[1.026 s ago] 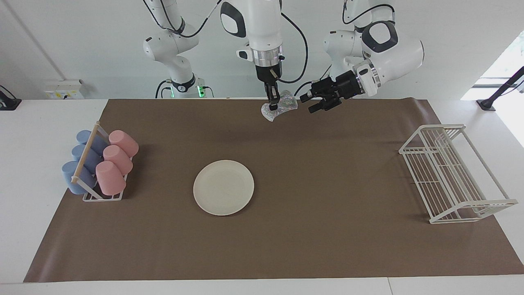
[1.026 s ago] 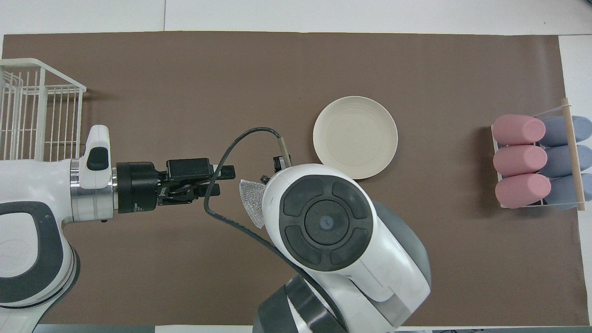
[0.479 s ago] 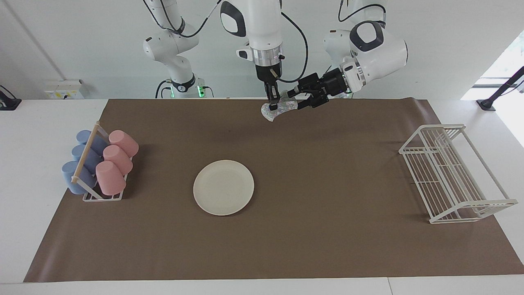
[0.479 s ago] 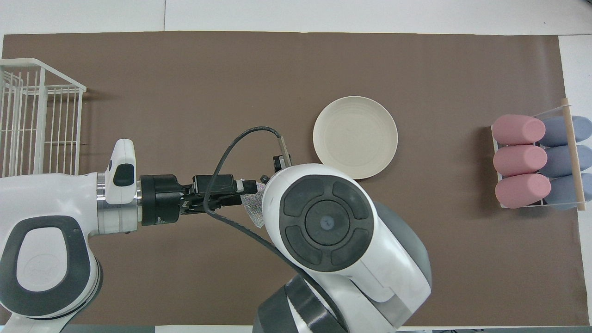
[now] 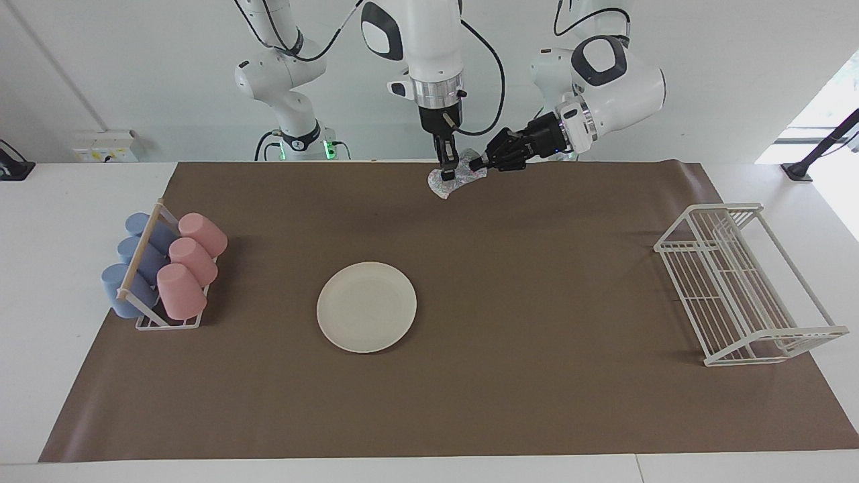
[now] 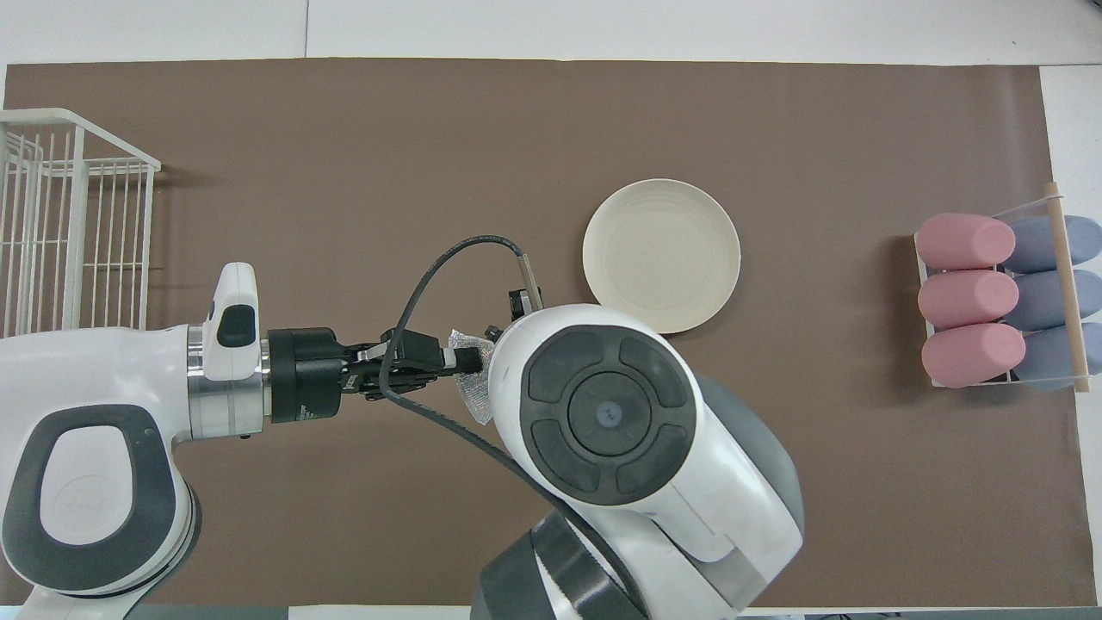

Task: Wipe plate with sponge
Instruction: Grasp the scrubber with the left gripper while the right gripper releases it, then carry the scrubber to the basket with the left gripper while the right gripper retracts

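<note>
The sponge [image 5: 444,186] is held in both closed grippers. My right gripper should open and move back before my left gripper takes the sponge to the wire dish rack [image 5: 741,288].
The silvery mesh sponge [image 5: 439,186] hangs in the air over the robots' edge of the brown mat. My right gripper [image 5: 448,172] points straight down and is shut on the sponge's middle. My left gripper [image 5: 478,164] comes in level from the side and is shut on the sponge's end. In the overhead view the right arm's wrist hides its own fingers; only a corner of the sponge [image 6: 470,398] shows beside the left gripper [image 6: 467,360]. The cream-white plate [image 5: 366,306] lies flat on the mat, farther from the robots than both grippers and also seen from above as the plate [image 6: 661,255].
A rack of pink and blue cups [image 5: 181,292] stands at the right arm's end of the table, the cups [image 6: 968,300] lying on their sides. A white wire dish rack [image 5: 738,282] stands at the left arm's end, seen as the wire rack [image 6: 69,215] from above.
My left gripper has moved in toward the sponge and closed on its free end. The right gripper has kept its hold and not moved. The plate has stayed put.
</note>
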### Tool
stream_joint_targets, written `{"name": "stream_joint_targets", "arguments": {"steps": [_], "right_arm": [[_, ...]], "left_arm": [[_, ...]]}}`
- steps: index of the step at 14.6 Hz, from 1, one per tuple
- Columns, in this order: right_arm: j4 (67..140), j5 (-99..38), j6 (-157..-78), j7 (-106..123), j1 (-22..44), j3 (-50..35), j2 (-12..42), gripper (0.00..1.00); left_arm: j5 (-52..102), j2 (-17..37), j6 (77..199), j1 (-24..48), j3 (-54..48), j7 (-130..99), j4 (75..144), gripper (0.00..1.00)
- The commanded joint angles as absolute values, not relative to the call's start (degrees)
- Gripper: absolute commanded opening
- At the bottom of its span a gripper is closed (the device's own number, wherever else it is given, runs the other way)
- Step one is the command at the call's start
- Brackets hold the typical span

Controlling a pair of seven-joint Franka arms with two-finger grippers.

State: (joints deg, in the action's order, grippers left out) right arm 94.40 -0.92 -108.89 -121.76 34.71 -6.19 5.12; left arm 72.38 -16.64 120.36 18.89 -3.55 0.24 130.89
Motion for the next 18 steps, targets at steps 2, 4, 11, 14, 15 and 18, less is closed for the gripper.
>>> {"name": "stream_joint_targets", "arguments": {"steps": [2,4,11,14,15,18], "right_arm": [[93.78,0.18,-107.67,-120.33,34.01,-6.59,4.66,0.0],[95.27,0.09,-108.28,-118.39,33.49,-6.5,3.34,1.0],[96.24,0.09,-106.36,-100.41,27.7,-6.33,0.36,1.0],[96.24,0.09,-104.77,-84.87,23.66,-6.24,-0.44,1.0],[96.15,0.09,-103.03,-79.16,22.42,-6.15,-0.61,1.0],[96.07,0.09,-98.89,-59.47,17.68,-5.98,-1.23,1.0]], "left_arm": [[73.48,-18.72,122.17,20.57,-2.9,-2.98,132.71,0.0],[73.48,-18.72,121.64,20.13,-2.9,-4.48,132.71,0.0],[72.34,-18.54,121.2,15.04,-2.64,-6.5,132.45,0.0],[64.44,-18.37,119.11,10.65,-2.64,-7.38,132.45,0.0],[62.51,-18.37,116.31,8.29,-2.64,-7.3,132.28,0.0],[52.94,-18.11,109.08,2.38,-2.72,-6.42,131.13,0.0]]}}
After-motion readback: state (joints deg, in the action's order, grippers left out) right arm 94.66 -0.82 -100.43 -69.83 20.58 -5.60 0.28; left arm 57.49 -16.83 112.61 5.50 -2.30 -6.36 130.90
